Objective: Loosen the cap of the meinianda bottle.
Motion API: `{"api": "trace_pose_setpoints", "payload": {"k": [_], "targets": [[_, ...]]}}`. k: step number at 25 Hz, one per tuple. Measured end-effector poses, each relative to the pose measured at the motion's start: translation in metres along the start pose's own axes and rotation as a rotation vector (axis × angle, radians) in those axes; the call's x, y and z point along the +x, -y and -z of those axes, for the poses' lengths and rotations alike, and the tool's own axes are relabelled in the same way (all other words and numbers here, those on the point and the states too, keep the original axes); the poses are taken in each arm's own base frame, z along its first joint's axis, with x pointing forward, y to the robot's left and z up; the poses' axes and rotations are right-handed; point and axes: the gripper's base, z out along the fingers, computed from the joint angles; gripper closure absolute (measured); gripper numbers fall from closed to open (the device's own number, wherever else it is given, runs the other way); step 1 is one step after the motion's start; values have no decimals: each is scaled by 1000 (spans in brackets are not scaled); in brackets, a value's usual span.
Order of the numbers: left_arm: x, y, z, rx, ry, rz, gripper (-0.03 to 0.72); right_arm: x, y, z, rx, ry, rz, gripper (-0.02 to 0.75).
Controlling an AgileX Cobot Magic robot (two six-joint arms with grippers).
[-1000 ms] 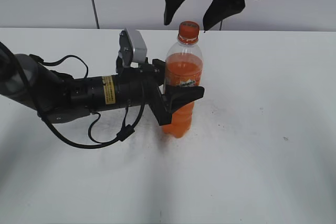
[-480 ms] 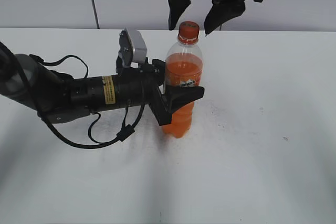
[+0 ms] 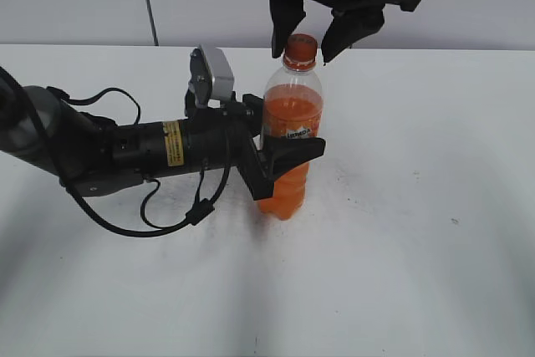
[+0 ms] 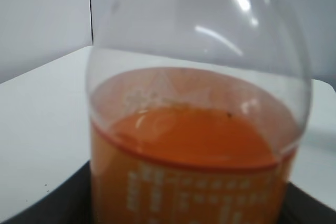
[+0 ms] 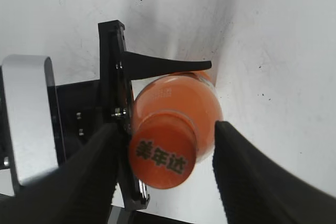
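Observation:
My left gripper holds the bottle's body [image 3: 292,119] tight. The round orange cap [image 3: 301,50] will twist free and lift clear off the bottle's neck when I turn it.
The meinianda bottle [image 3: 290,135] stands upright on the white table, clear plastic with orange drink. Its orange cap [image 3: 301,48] is on the neck. My left gripper [image 3: 288,156] comes in from the left and is shut on the bottle's body at the label; the left wrist view is filled by the bottle [image 4: 194,145]. My right gripper [image 3: 313,39] hangs open from above, its two black fingers on either side of the cap with gaps. In the right wrist view the cap [image 5: 163,156] shows dark print and sits between the open fingers [image 5: 168,169].
The white table [image 3: 418,232] stretches around the bottle, with a pale wall behind. The left arm with its cables [image 3: 125,152] lies across the table's left half.
My right gripper has come down from above, so its fingers now flank the cap. The bottle and left arm have not moved.

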Motion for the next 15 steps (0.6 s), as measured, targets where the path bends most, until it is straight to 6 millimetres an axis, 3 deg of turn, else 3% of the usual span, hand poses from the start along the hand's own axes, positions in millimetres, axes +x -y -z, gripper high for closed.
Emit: {"api": "trace_pose_setpoints", "payload": {"k": [3,8,12,15], "targets": [[0,0,0,0,0,0,267,0,0,-1,3,-6,0,335],[0,0,0,0,0,0,267,1,0,-1,3,-10,4,463],[0,0,0,0,-1,0,267,1,0,-1,3,-10,58,463],[0,0,0,0,-1,0,267,1,0,-1,1,-11,213,463]]}}
